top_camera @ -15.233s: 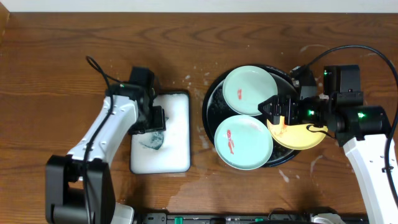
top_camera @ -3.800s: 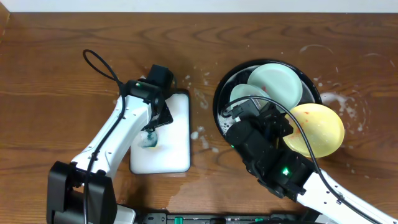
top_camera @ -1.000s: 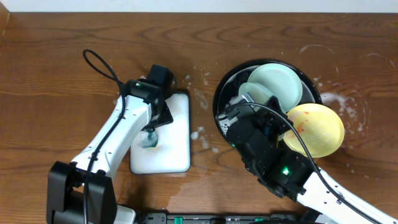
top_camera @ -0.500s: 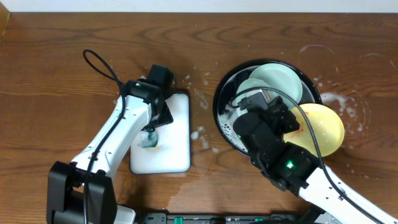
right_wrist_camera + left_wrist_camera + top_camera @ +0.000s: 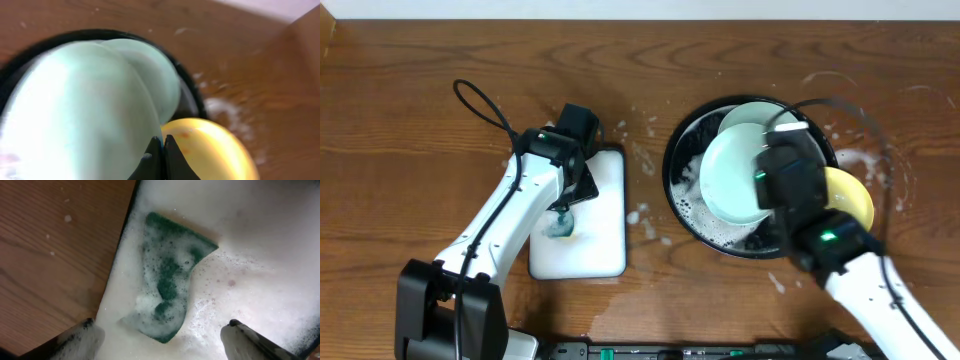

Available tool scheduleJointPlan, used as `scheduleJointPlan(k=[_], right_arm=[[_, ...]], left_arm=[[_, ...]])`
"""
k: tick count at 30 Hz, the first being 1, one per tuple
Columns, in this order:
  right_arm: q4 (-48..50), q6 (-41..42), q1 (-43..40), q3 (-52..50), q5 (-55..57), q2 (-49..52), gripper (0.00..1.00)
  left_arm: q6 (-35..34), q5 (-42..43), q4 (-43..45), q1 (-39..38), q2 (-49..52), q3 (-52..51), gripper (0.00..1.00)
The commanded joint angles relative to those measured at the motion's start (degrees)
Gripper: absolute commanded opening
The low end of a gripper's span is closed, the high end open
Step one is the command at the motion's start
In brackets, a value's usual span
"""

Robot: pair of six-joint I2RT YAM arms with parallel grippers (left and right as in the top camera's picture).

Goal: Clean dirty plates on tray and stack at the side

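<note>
I should now carry the nearer mint-green plate (image 5: 730,172) with my right gripper until it reaches the wood (image 5: 915,165) past the yellow plate, since the mint-green plate's top side is clean and that wood is free.
A black tray (image 5: 672,170), foamy at its front, holds one mint-green plate, and my right gripper holds another above it. The nearer plate (image 5: 730,180) overlaps the farther one (image 5: 755,113). My right gripper (image 5: 163,142) is shut on the nearer plate's (image 5: 75,110) rim. The yellow plate (image 5: 855,195) lies by the tray's right rim, half under my right arm (image 5: 790,180). My left gripper (image 5: 161,325) hangs open over the teal sponge (image 5: 170,295), its foamy fingers on either side and apart from it.
The sponge (image 5: 558,228) lies in a white rectangular tray (image 5: 605,240) full of foam, left of the black tray. Foam spots and wet smears mark the wooden table between the trays (image 5: 642,215) and at the right (image 5: 880,165).
My right arm has swung a little to the right over the tray, lifting the nearer mint plate. The left arm and sponge have not moved.
</note>
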Motion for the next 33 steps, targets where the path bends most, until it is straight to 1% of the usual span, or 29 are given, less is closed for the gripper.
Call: scheduleJointPlan(k=[1, 2, 5, 10, 14, 16, 20, 24, 29, 30, 32, 33], right_arm=[[-0.33, 6.64, -10.03, 3.85, -19.47, -5.09, 0.01], [-0.7, 7.63, -15.02, 4.26, -24.33, -6.34, 0.01], [-1.14, 9.29, -27.08, 4.31, -31.58, -7.58, 0.01], [-1.88, 12.94, -45.05, 4.28, -35.67, -4.48, 0.01], [1.57, 17.46, -56.52, 4.28, -38.88, 0.92, 0.01], [3.67, 18.75, -60.39, 4.28, -38.82, 4.28, 0.01], [8.24, 19.1, -65.37, 4.28, -38.82, 11.3, 0.01], [12.92, 19.04, -68.5, 4.28, -36.68, 19.17, 0.01], [15.1, 18.45, -71.69, 4.28, -35.63, 25.51, 0.01], [15.19, 17.62, -72.0, 4.28, -35.67, 26.16, 0.06], [15.19, 15.41, -72.06, 4.28, -36.61, 26.58, 0.27], [15.19, 14.08, -71.91, 4.28, -38.36, 26.45, 0.36]], left_arm=[[0.39, -0.15, -0.33, 0.2, 0.15, -0.2, 0.83], [0.39, -0.15, -0.33, 0.2, 0.15, -0.2, 0.83], [0.39, -0.15, -0.33, 0.2, 0.15, -0.2, 0.83], [0.39, -0.15, -0.33, 0.2, 0.15, -0.2, 0.83], [0.39, -0.15, -0.33, 0.2, 0.15, -0.2, 0.83], [0.39, -0.15, -0.33, 0.2, 0.15, -0.2, 0.83], [0.39, -0.15, -0.33, 0.2, 0.15, -0.2, 0.83], [0.39, -0.15, -0.33, 0.2, 0.15, -0.2, 0.83], [0.39, -0.15, -0.33, 0.2, 0.15, -0.2, 0.83], [0.39, -0.15, -0.33, 0.2, 0.15, -0.2, 0.83], [0.39, -0.15, -0.33, 0.2, 0.15, -0.2, 0.84], [0.39, -0.15, -0.33, 0.2, 0.15, -0.2, 0.83]])
